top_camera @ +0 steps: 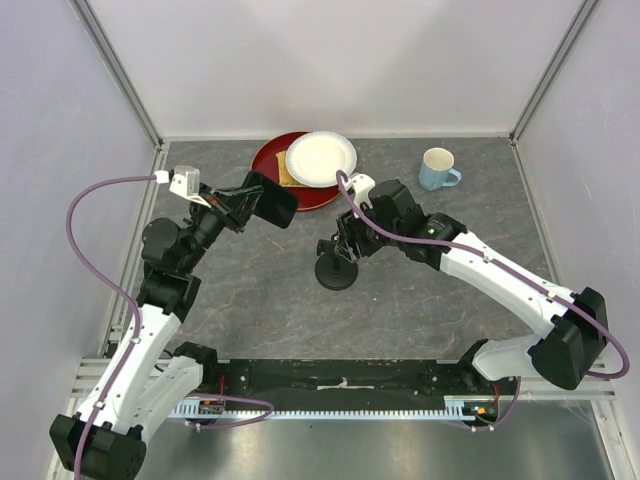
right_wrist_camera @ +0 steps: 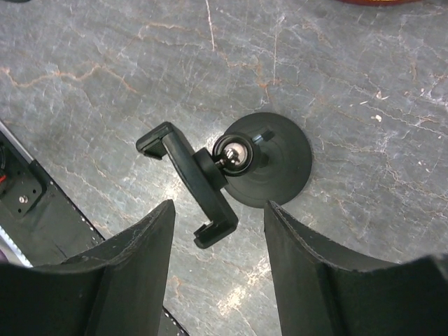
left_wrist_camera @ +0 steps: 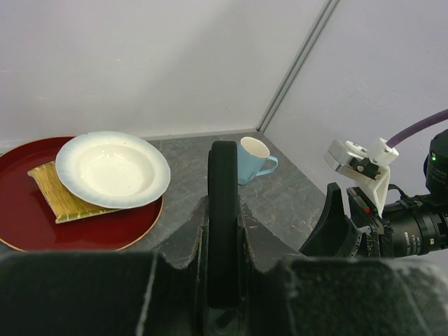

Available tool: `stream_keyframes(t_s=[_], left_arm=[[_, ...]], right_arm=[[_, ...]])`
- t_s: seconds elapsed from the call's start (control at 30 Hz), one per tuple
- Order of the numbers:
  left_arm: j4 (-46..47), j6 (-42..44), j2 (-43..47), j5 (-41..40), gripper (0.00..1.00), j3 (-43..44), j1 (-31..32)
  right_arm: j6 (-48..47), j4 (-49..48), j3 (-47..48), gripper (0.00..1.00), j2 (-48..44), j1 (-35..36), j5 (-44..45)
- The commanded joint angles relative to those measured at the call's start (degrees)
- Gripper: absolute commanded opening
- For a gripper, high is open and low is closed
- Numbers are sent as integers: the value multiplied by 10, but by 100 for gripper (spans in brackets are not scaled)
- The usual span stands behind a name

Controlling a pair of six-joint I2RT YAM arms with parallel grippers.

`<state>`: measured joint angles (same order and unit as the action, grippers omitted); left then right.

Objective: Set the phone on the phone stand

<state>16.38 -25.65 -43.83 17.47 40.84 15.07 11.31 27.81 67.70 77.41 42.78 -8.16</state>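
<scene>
The phone stand's clamp point(right_wrist_camera: 190, 173) lies at a slant across my open right gripper. Next, my right gripper pinches the clamp's near end point(right_wrist_camera: 218, 229) and turns it around before the phone goes in.
My left gripper point(top_camera: 248, 203) is shut on the black phone point(top_camera: 273, 201) and holds it above the table, next to the red tray. In the left wrist view the phone point(left_wrist_camera: 222, 203) stands edge-on between the closed jaws of that gripper point(left_wrist_camera: 222, 234). The black phone stand point(top_camera: 337, 270) stands mid-table, empty. My right gripper point(top_camera: 345, 243) hovers just above it, open. In the right wrist view the stand's disc base point(right_wrist_camera: 280, 164) and clamp head point(right_wrist_camera: 183, 178) lie below the right gripper point(right_wrist_camera: 218, 208), the clamp's end between the spread fingers point(right_wrist_camera: 136, 259), untouched.
A red tray point(top_camera: 268, 160) at the back holds a white plate point(top_camera: 320, 158) over a yellow mat point(top_camera: 288, 177). A blue mug point(top_camera: 437, 169) stands back right. The left wrist view shows the tray point(left_wrist_camera: 35, 227), plate point(left_wrist_camera: 112, 168), mug point(left_wrist_camera: 253, 159) and right arm point(left_wrist_camera: 392, 224).
</scene>
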Motion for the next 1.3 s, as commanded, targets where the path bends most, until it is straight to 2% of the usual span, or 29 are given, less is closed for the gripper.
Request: stream_keyframes(t_s=[0.0, 0.2, 0.67, 0.97, 1.07, 1.1, 1.13, 1.27], left_arm=[[62, -15, 1, 19, 2, 11, -3], [68, -19, -5, 32, 2, 10, -4], [81, -25, -27, 71, 2, 13, -3], [83, -29, -35, 92, 2, 19, -3], [89, -32, -39, 103, 2, 19, -3], [91, -33, -41, 111, 2, 19, -3], [92, -34, -42, 114, 2, 19, -3], [98, -41, -56, 144, 2, 24, -3]], right_arm=[[-28, 22, 9, 61, -12, 7, -14], [-36, 37, 8, 59, -16, 9, -14], [-41, 56, 23, 45, 13, 13, 12], [-55, 28, 12, 26, -22, 13, 24], [-76, 10, 3, 15, -34, 13, 31], [-82, 2, 0, 7, -40, 13, 32], [-92, -6, -5, 3, -44, 13, 39], [-103, -41, -27, 1, -55, 13, 43]])
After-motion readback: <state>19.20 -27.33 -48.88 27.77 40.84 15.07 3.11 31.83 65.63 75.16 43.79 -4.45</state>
